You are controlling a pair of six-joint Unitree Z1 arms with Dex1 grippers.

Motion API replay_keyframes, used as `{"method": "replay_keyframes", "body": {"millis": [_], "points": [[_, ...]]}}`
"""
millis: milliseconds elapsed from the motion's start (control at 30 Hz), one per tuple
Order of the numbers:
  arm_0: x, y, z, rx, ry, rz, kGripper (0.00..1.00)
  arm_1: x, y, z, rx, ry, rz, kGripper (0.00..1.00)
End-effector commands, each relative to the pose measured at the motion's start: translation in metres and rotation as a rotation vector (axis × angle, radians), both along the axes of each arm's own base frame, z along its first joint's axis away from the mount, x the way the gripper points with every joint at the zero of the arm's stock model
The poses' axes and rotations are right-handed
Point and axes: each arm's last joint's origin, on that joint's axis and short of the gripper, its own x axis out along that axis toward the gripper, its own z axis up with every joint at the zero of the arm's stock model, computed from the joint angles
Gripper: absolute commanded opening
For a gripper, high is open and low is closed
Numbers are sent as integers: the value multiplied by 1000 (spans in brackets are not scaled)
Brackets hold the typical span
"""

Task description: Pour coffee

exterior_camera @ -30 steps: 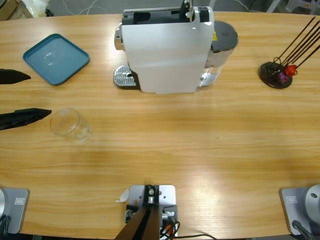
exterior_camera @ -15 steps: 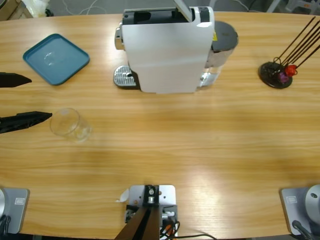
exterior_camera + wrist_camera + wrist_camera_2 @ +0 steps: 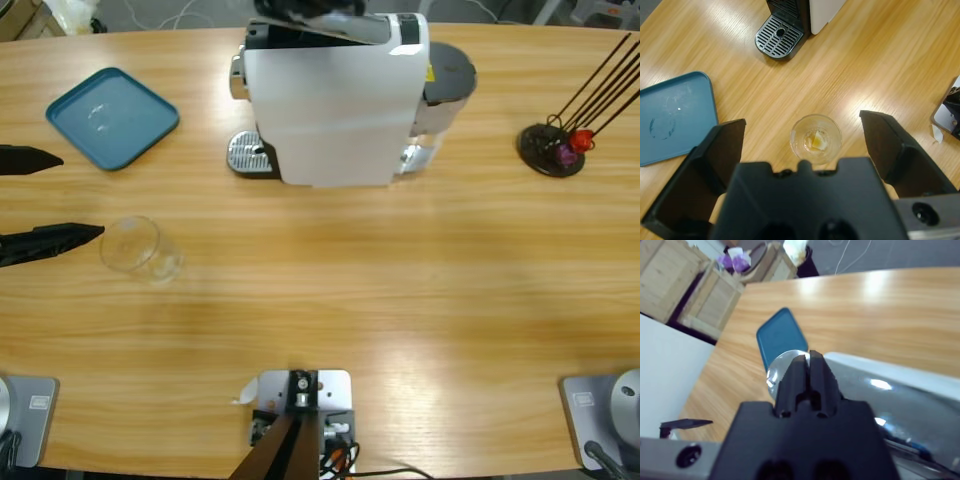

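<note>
A yellow and white scrap (image 3: pixel 817 141) can be seen inside the tumbler's base (image 3: pixel 141 250). The scrap will go along with the tumbler when I carry it to the drip grate.
A clear glass tumbler (image 3: pixel 140 247) stands on the wooden table, left of the white coffee machine (image 3: pixel 330 100). My left gripper (image 3: pixel 82 194) hangs open at the table's left edge, just short of the tumbler. In the left wrist view, the tumbler (image 3: pixel 816 139) sits between and slightly ahead of the spread jaws of the left gripper (image 3: pixel 801 121). My right gripper (image 3: pixel 310 8) is shut and rests on the machine's chrome lever (image 3: pixel 890 400), which is still slanted, not yet flat along the machine's top. In the right wrist view, the right gripper (image 3: pixel 809 360) shows its jaws pressed together. No coffee is in view.
A blue tray (image 3: pixel 112 117) lies at the back left, beyond the tumbler. The machine's metal drip grate (image 3: pixel 250 153) juts out on its left side. A black stand holding thin sticks (image 3: pixel 550 148) sits at the far right.
The machine's lever has swung from upright to partway down, with the right gripper following onto it. The left gripper's jaws have hardly moved.
</note>
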Motion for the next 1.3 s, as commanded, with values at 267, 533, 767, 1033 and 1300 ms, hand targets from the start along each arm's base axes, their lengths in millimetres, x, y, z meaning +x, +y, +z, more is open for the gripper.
{"method": "replay_keyframes", "body": {"millis": [267,533,767,1033,1300], "points": [[-1,3,-6,-2,23,17,982,-2,12,-144,-273,351,13,0],[-1,5,-4,-9,12,33,987,2,6,-130,-278,295,11,0],[-10,18,2,-29,-44,112,991,-32,-24,40,-116,-237,301,1000],[-23,17,-22,-9,43,165,991,-88,-87,79,-125,-279,333,1000],[-22,-4,-46,-16,152,254,982,-126,-104,24,-252,-171,423,1000]]}}
